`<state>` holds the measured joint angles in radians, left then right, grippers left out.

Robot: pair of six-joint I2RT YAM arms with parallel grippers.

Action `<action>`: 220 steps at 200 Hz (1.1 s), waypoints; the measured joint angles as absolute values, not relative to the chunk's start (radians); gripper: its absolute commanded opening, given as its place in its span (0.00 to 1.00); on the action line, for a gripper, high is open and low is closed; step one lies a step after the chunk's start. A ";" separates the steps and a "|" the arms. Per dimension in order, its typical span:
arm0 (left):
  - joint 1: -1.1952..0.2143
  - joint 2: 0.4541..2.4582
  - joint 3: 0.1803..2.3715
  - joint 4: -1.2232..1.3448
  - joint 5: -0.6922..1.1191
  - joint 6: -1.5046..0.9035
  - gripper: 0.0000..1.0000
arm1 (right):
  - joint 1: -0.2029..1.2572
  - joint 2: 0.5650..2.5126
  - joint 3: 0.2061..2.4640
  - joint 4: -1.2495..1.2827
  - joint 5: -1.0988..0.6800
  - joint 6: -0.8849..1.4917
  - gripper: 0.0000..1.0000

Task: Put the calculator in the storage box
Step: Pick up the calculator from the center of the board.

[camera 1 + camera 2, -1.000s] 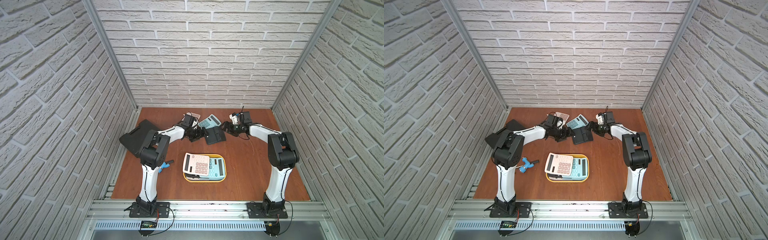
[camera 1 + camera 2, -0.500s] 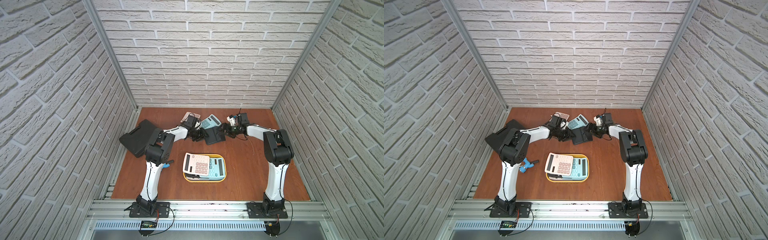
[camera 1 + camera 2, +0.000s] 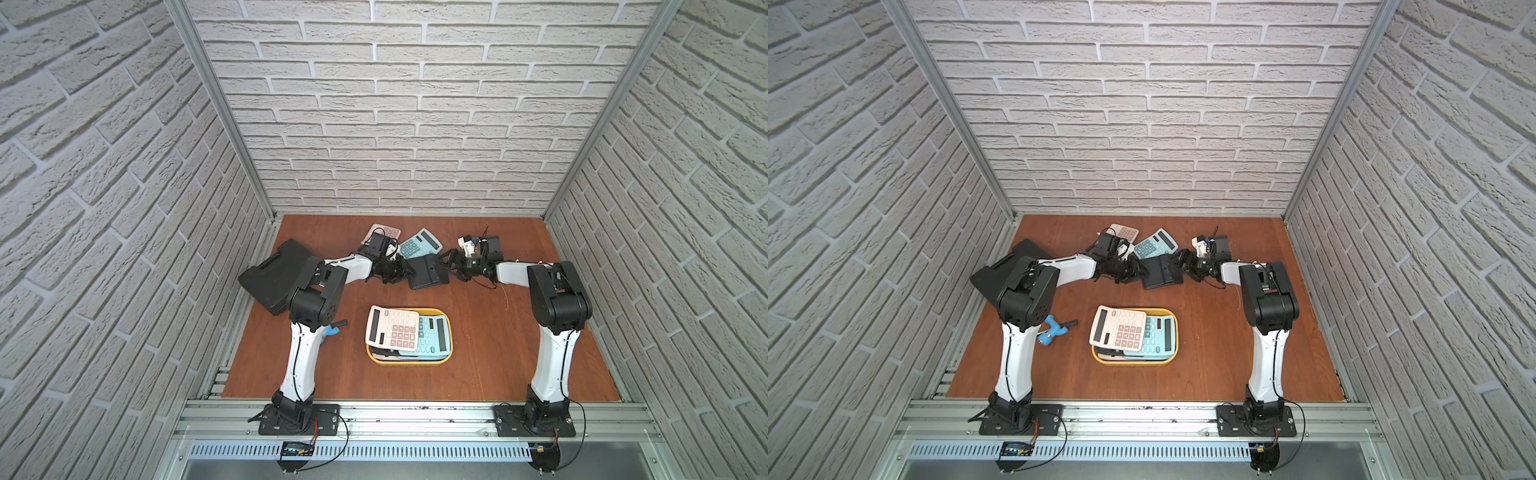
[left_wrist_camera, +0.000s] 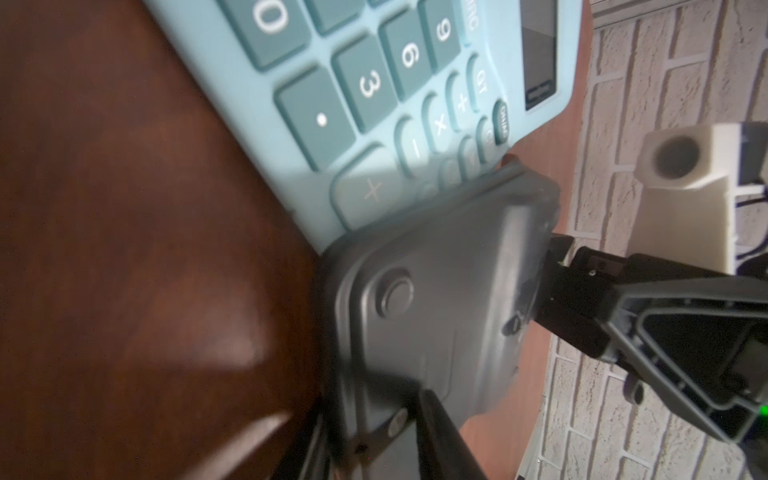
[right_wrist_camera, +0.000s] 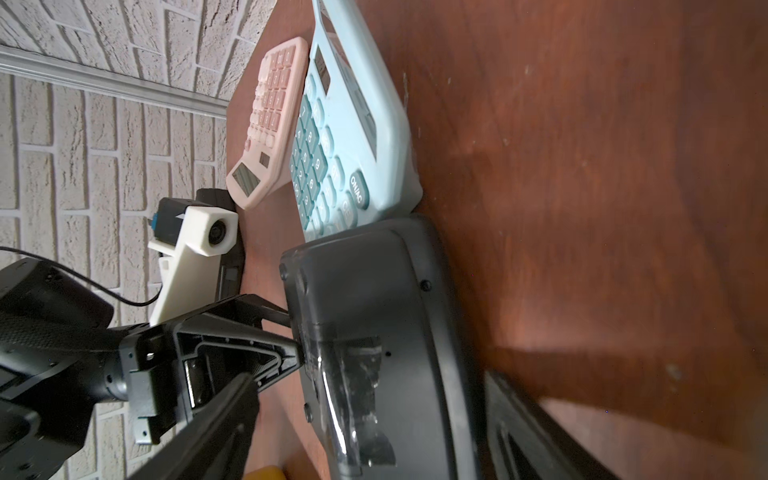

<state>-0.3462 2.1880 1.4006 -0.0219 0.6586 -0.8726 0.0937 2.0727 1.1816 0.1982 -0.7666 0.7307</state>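
With the black calculator's back [image 3: 424, 274] facing up, my right gripper should lift the calculator's straddled end [image 3: 441, 269] so my left gripper can take it and turn it face up.
A black calculator [image 3: 428, 271] [image 3: 1160, 272] lies face down at the back of the table, one corner resting on a blue calculator [image 3: 419, 243] [image 4: 374, 83] [image 5: 353, 124]. My left gripper [image 3: 406, 270] [image 3: 1139, 270] [image 4: 374, 453] is shut on the black calculator's [image 4: 436, 311] left edge. My right gripper [image 3: 449, 266] [image 3: 1180, 264] [image 5: 370, 415] stands open with its jaws straddling the black calculator's [image 5: 395, 311] right end. The yellow storage box [image 3: 447, 318] [image 3: 1174, 318] sits mid-table, nearer the front than both grippers. It holds a pink calculator [image 3: 392, 330] lying tilted over a blue one [image 3: 432, 334].
A pink calculator [image 3: 382, 230] [image 5: 270, 124] lies behind the left gripper, against the blue one. A large black moulded case [image 3: 274, 278] sits at the table's left edge. A blue-handled tool [image 3: 1052, 328] lies by the left arm.
My left gripper has closed from wide open onto the black calculator's edge. The right gripper has moved in to that calculator's other end and narrowed slightly.
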 measured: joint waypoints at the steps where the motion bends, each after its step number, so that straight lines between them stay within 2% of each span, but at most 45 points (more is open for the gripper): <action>1: -0.345 2.187 1.398 -0.019 0.661 -0.876 0.35 | 0.094 2.072 1.179 0.201 -0.768 0.733 0.86; 63: -0.315 2.177 1.329 0.088 0.742 -0.936 0.33 | 0.094 2.036 1.090 0.323 -0.841 0.857 0.80; 103: -0.308 2.170 1.314 0.167 0.787 -0.978 0.33 | 0.094 2.026 1.019 0.554 -0.889 1.047 0.69; 124: -0.304 2.164 1.305 0.208 0.802 -1.000 0.33 | 0.095 2.060 1.002 0.742 -0.921 1.194 0.54; 157: -0.302 2.145 1.293 0.234 0.807 -1.021 0.34 | 0.099 2.153 1.002 1.033 -0.963 1.416 0.19; 178: -0.298 2.141 1.268 0.231 0.810 -1.024 0.41 | 0.102 2.156 1.000 1.131 -0.964 1.481 0.03; 220: -0.297 2.083 1.241 0.199 0.780 -0.979 0.71 | 0.110 2.155 0.982 1.189 -0.962 1.517 0.03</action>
<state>-0.2974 2.0827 1.2411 0.1989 0.7795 -0.9791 0.1097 2.1551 0.9817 1.1889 -0.9623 1.5166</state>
